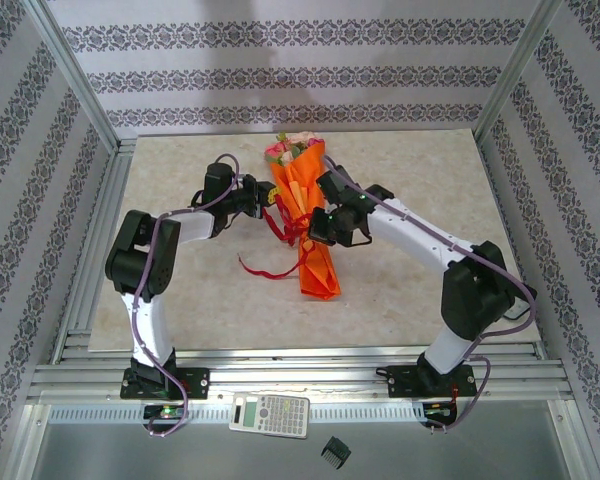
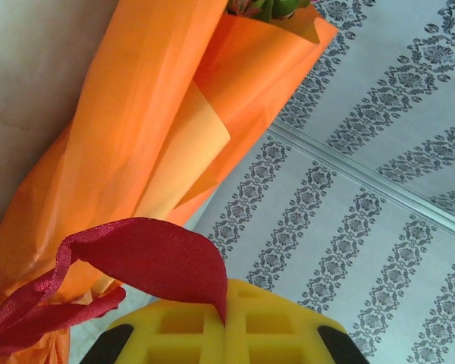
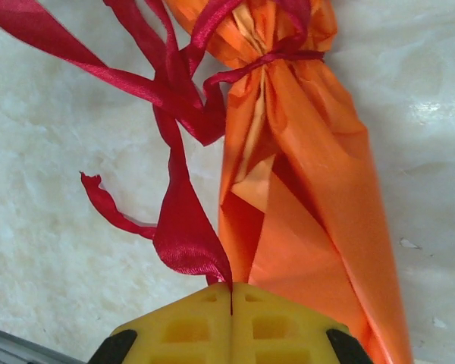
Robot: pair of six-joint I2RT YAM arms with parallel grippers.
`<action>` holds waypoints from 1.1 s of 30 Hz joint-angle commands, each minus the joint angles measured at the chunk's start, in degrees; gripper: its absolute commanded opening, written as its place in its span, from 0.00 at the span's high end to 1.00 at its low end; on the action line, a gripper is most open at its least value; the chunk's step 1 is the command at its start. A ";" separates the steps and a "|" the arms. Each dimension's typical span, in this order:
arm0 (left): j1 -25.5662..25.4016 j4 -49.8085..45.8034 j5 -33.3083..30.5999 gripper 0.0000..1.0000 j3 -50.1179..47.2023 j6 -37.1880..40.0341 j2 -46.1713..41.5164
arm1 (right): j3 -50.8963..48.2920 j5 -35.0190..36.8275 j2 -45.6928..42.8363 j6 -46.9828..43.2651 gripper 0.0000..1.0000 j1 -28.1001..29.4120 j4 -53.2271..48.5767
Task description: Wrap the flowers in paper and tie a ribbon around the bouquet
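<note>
I should keep pulling the slack strand (image 3: 184, 220) of the ribbon across the bouquet (image 1: 316, 267) with my right gripper while my left gripper holds the other strand, until the ribbon tightens, then let go.
The bouquet (image 1: 302, 215) lies on the table as a narrow cone of orange paper (image 2: 136, 129), with the flowers (image 1: 286, 148) poking out of its far, wide end. The dark red ribbon (image 3: 186, 114) is cinched around the cone's waist, and loose ends trail left over the table (image 1: 260, 268). My left gripper (image 1: 268, 198) sits at the cone's left side, shut on a ribbon strand (image 2: 148, 258) pinched between its yellow pads. My right gripper (image 1: 322, 226) sits at the cone's right side, shut on another ribbon strand (image 3: 186, 243).
The table (image 1: 410, 160) is pale marbled stone inside patterned walls. A calculator (image 1: 270, 415) and a small black comb-like part (image 1: 336, 452) lie on the metal ledge in front of the arm bases.
</note>
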 commanded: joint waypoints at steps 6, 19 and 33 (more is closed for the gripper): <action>-1.35 -3.31 -3.13 1.00 -2.85 3.04 -6.85 | 2.15 -2.72 1.90 -2.45 1.00 -4.89 -3.07; -2.57 -4.23 -5.63 1.00 -8.00 3.30 -12.31 | 5.90 -1.09 7.66 -2.12 1.00 -11.84 -2.66; -5.20 -1.31 -7.20 1.00 -9.93 0.87 -12.36 | 9.12 -3.86 14.33 -3.63 1.00 -14.91 -2.08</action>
